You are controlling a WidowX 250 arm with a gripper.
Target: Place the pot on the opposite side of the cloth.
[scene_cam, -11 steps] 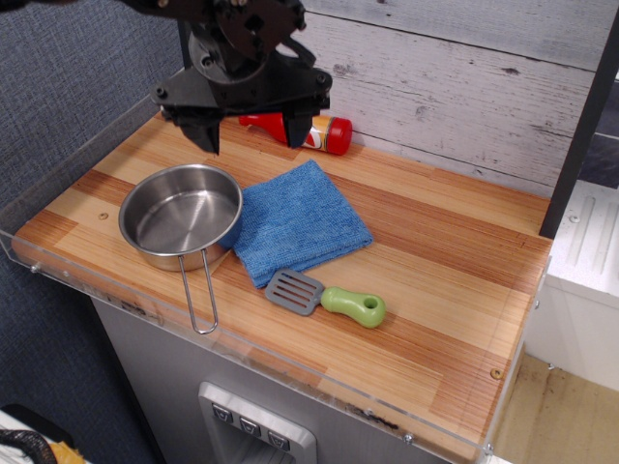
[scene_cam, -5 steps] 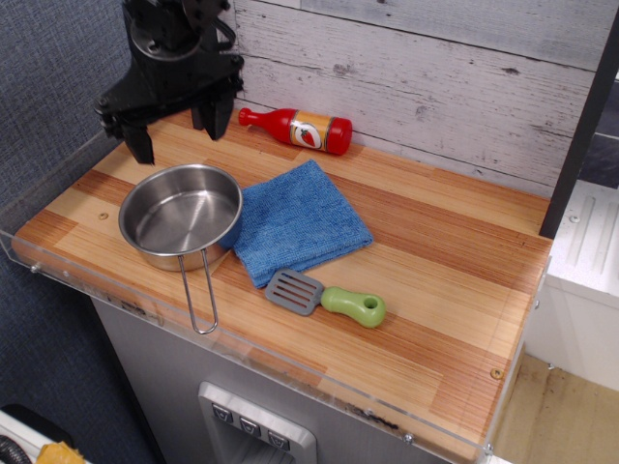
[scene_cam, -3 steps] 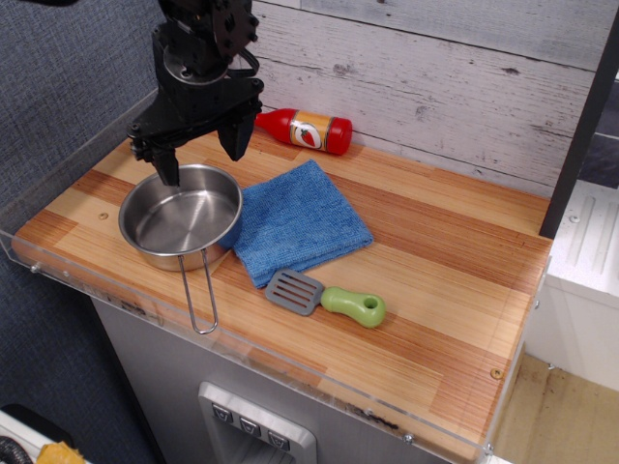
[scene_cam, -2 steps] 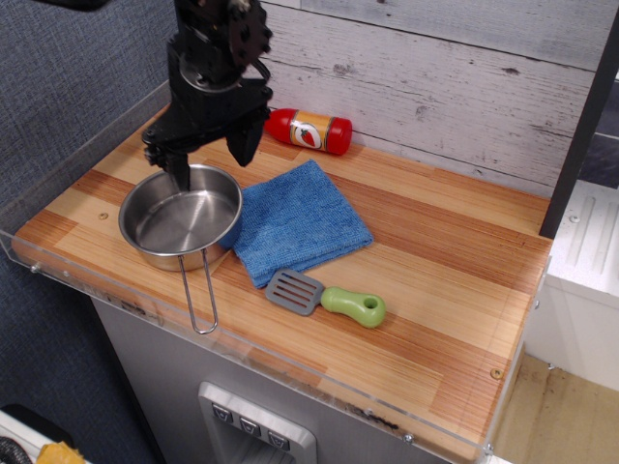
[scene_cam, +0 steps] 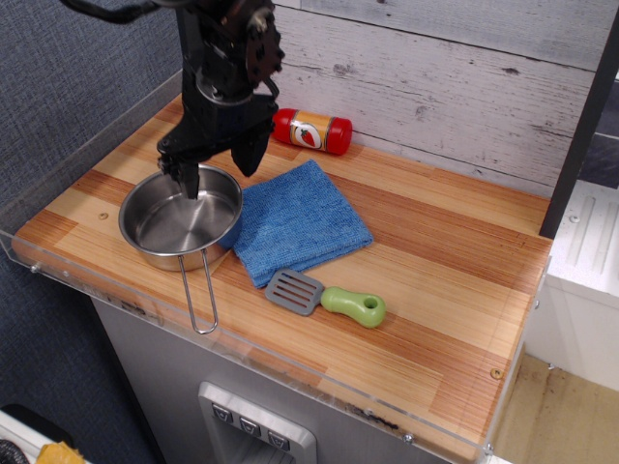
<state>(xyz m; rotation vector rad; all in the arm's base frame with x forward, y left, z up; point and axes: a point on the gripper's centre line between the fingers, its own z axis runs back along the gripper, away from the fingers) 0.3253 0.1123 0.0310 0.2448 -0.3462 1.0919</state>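
The pot's wire-loop handle point(scene_cam: 200, 296) sticks out opposite the pot's far rim, which is under my gripper. The pot will tilt with its handle side down when I lift it.
The shiny steel pot point(scene_cam: 179, 220) sits at the left end of the wooden counter, its wire-loop handle point(scene_cam: 198, 297) pointing toward the front edge. The blue cloth point(scene_cam: 298, 222) lies just right of it, its left edge touching or tucked under the pot's rim. My black gripper point(scene_cam: 221, 172) is open and hangs over the pot's far right rim, one finger point(scene_cam: 188, 177) dipping inside the pot and the other point(scene_cam: 253, 155) outside, above the cloth's corner. It holds nothing.
A grey spatula with a green handle point(scene_cam: 329, 298) lies in front of the cloth. A red sauce bottle point(scene_cam: 311, 130) lies by the back wall, partly behind the arm. A clear acrylic lip point(scene_cam: 87, 280) rims the counter's left and front edges.
The gripper swung from above the counter's back to the left, then came right and down onto the pot's far rim. Pot, cloth and spatula have not moved.
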